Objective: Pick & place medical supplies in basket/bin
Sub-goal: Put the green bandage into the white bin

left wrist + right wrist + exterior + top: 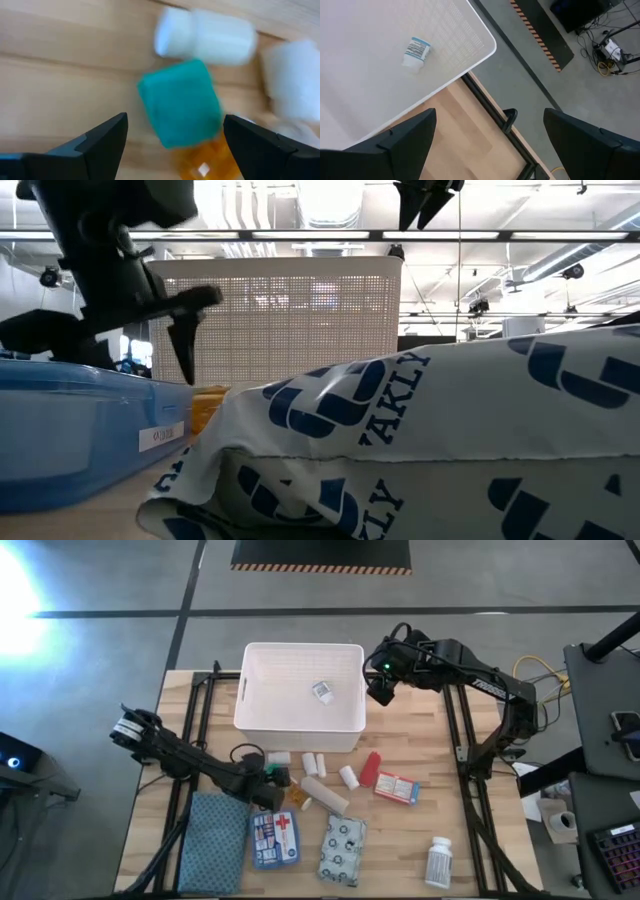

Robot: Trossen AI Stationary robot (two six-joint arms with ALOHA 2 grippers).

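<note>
My left gripper should back off, turn and grip the green roll alone [181, 105], because one of its fingers hangs over the orange vial [206, 160] next to the green roll.
My left gripper [272, 786] is open low over the table, its fingers on either side of a green bandage [181, 102], without touching it; the bandage lies on the wood beside an orange vial, also in the high view [284, 778]. A white bottle [207, 36] lies just beyond it. The white ribbed bin [300, 685] stands at the far side with one small labelled bottle [322, 691] on its floor, also in the right wrist view [416, 50]. My right gripper [381, 690] is open and empty, high over the bin's right rim [485, 47].
On the table near the bin lie white rolls [315, 765], a red tube [371, 766], a red-white box [396, 787], a tan roll [325, 795], a first-aid pouch [274, 838], a patterned packet [341, 850], a white bottle [439, 862] and a blue-grey cloth [213, 835].
</note>
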